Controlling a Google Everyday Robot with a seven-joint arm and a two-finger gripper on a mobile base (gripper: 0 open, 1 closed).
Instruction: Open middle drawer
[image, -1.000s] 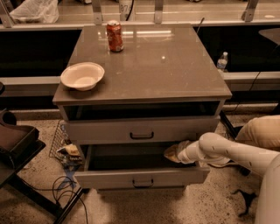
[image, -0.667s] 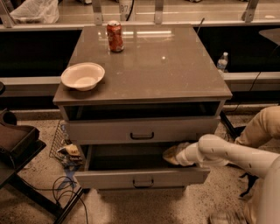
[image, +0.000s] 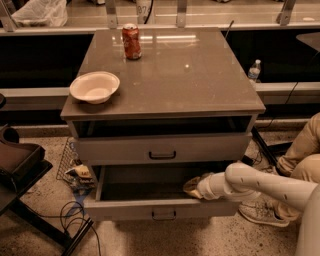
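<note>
The middle drawer's front panel (image: 184, 209) has my gripper behind it and open floor ahead (image: 152, 237), so I should keep pulling until the middle drawer is wide open, then let go.
The grey cabinet (image: 165, 107) shows two drawer fronts with small black bar handles. The upper front (image: 125, 149) has a dark gap above it. The middle drawer (image: 125, 209), the second front down, stands pulled out with its dark inside showing. My gripper (image: 192, 187) is at the end of the white arm (image: 260, 182), which comes in from the right. It sits inside the open drawer's right part, just behind the front panel. A third drawer is hidden below.
A white bowl (image: 95, 86) and a red soda can (image: 131, 41) stand on the cabinet top. A water bottle (image: 254, 70) is at the back right. A person's leg and shoe (image: 300, 150) are at the right. A dark chair (image: 17, 160), a wire rack and cables (image: 75, 220) are on the floor at left.
My gripper has moved left and toward the front of the open drawer. The drawer front has come out slightly further.
</note>
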